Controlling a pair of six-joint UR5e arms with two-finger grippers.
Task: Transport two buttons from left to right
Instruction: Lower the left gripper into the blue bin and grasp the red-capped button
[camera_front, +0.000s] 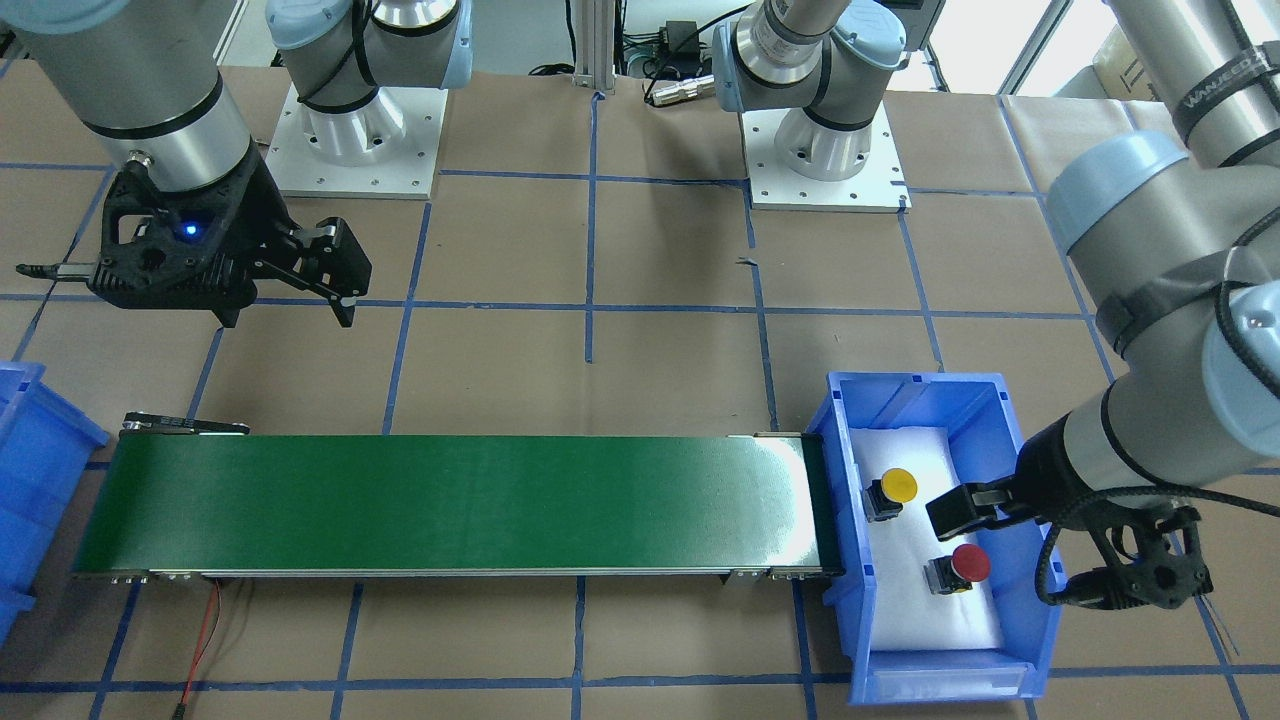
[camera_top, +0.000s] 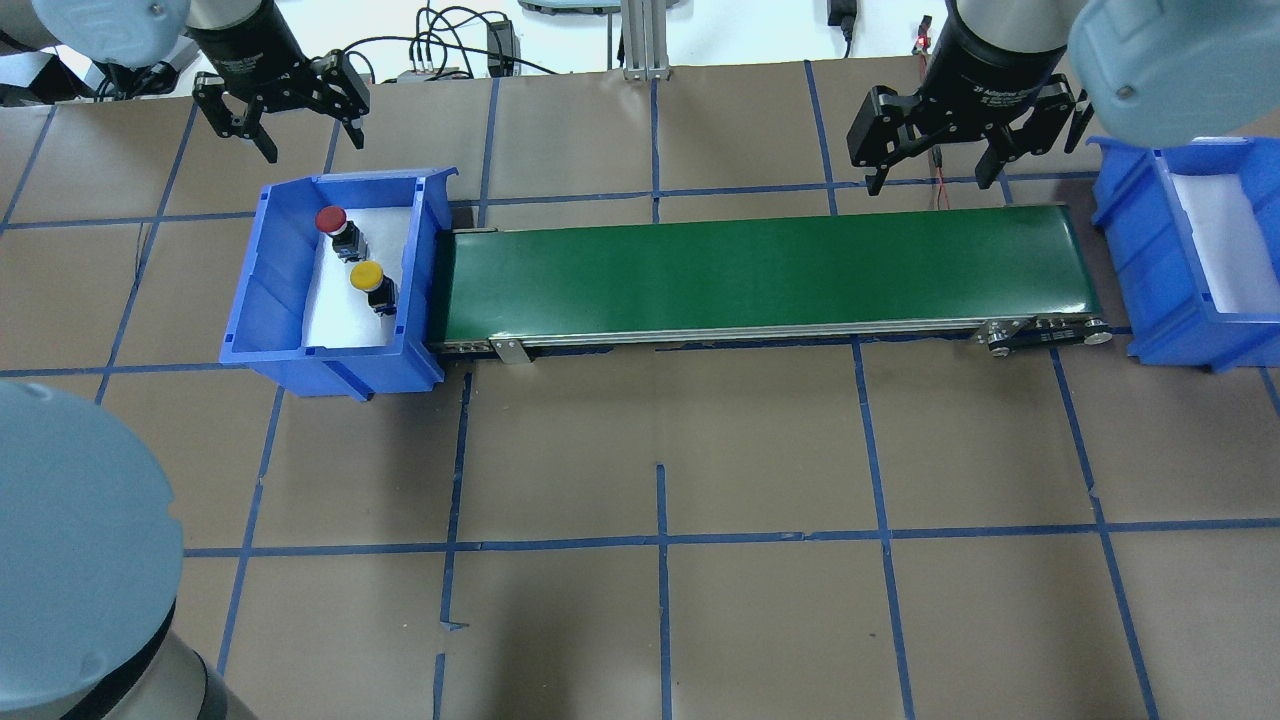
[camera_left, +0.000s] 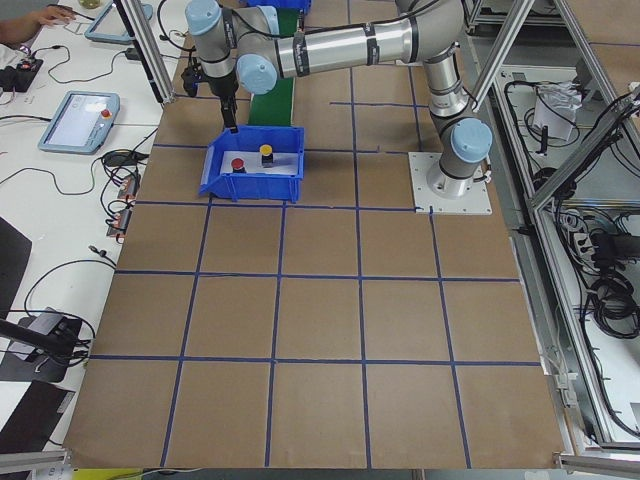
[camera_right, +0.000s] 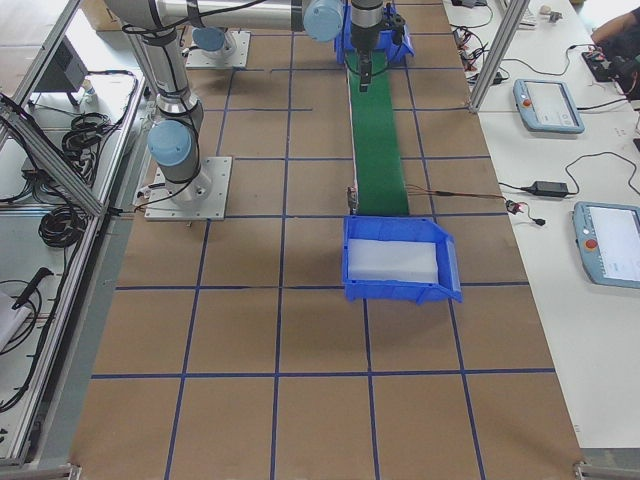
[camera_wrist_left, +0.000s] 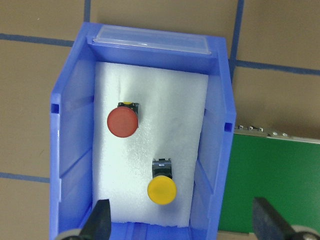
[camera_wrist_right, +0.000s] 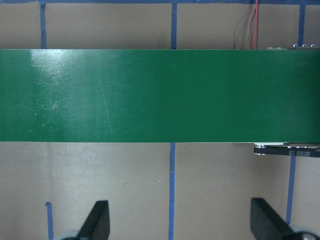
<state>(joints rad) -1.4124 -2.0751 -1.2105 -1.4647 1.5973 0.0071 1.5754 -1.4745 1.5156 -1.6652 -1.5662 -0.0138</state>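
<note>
A red wire (camera_front: 202, 636) runs from the green conveyor belt (camera_front: 456, 502). The belt will therefore move the red button along when I put the button down.
The red button (camera_top: 331, 219) and the yellow button (camera_top: 366, 276) lie on white foam in the blue bin (camera_top: 270, 260) at the left end of the green conveyor belt (camera_top: 760, 270). The left wrist view shows the red button (camera_wrist_left: 122, 122) and the yellow one (camera_wrist_left: 161, 190) below the camera. My left gripper (camera_top: 312, 145) hangs open and empty above this bin, clear of both buttons. My right gripper (camera_top: 930, 180) is open and empty above the near edge of the belt's right half; the right wrist view shows the bare belt (camera_wrist_right: 160, 95).
A second blue bin (camera_top: 1140, 250) with white foam stands empty at the belt's right end. A red wire (camera_front: 205, 640) runs from the belt's right end. Both arm bases (camera_front: 350, 140) stand on the robot's side of the table.
</note>
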